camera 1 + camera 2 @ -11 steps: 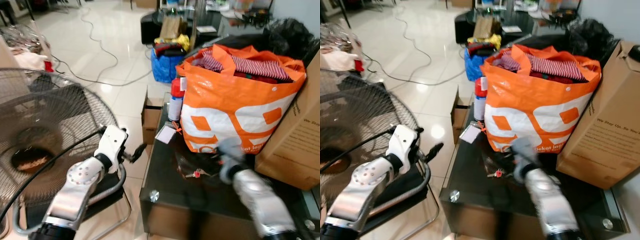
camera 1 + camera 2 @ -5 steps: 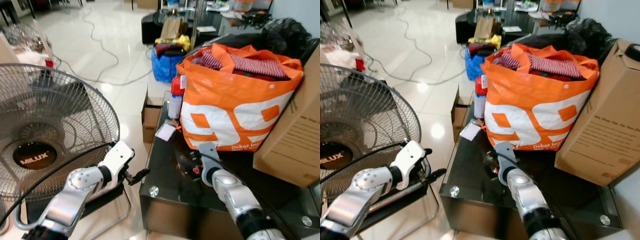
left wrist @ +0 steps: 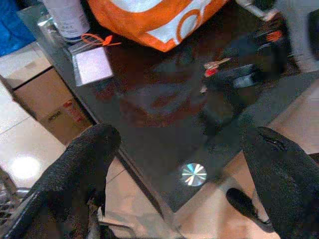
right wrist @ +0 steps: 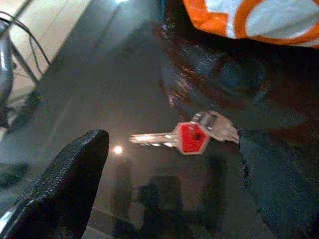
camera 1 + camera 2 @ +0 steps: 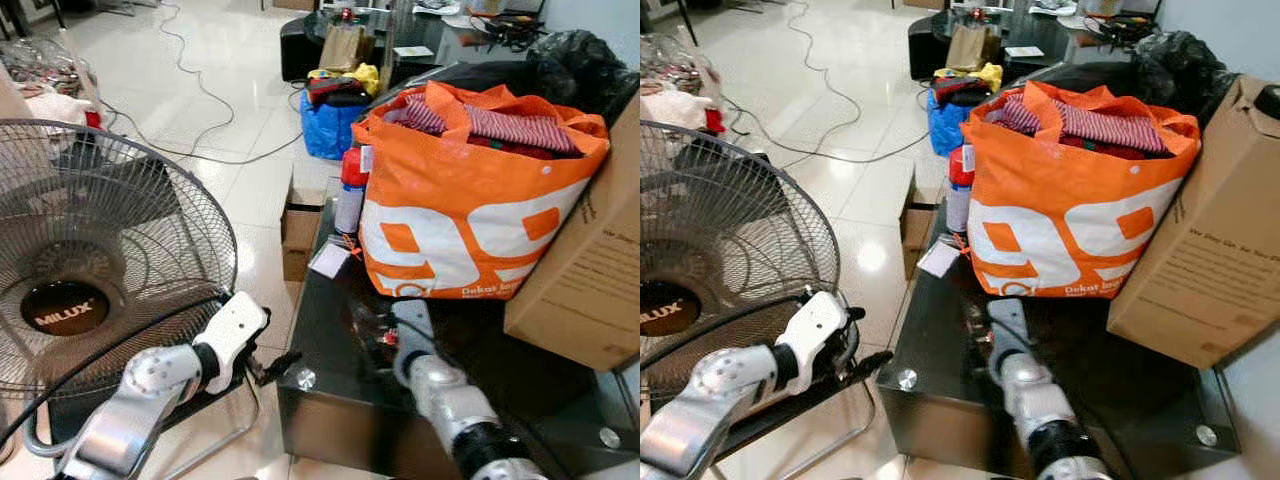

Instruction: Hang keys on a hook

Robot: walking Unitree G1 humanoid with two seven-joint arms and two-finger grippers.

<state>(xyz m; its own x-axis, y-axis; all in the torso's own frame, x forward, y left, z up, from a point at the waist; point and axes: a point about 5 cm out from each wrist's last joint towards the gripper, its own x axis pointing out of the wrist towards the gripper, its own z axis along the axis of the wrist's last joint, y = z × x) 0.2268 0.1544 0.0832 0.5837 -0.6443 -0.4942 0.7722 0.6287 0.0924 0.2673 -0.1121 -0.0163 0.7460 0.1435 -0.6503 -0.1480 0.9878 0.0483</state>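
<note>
A ring (image 4: 195, 121) links the red head to the other key, so I expect the red key (image 4: 172, 139) to dangle beside my right gripper when I carry them.
A bunch of keys (image 4: 192, 135), one with a red head, lies flat on the dark glass table (image 5: 325, 385) just in front of the orange bag (image 5: 470, 200). The keys also appear in the left wrist view (image 3: 215, 66). My right gripper (image 4: 174, 184) is low over the table, open, with the keys on the glass between and just ahead of its fingers and untouched. From the head, the right gripper (image 5: 398, 325) sits by the bag's foot. My left gripper (image 5: 275, 362) hangs open off the table's front left corner, holding nothing.
A large standing fan (image 5: 90, 270) fills the left side, close to my left arm. A big cardboard box (image 5: 590, 260) leans at the right of the bag. A spray can (image 5: 350, 195) and a white tag (image 5: 330, 260) sit on the table's far left. Boxes, bags and cables lie on the floor beyond.
My right arm has reached forward and down, bringing its open gripper over the keys. The left arm has sunk lower beside the table corner. The head view has shifted slightly.
</note>
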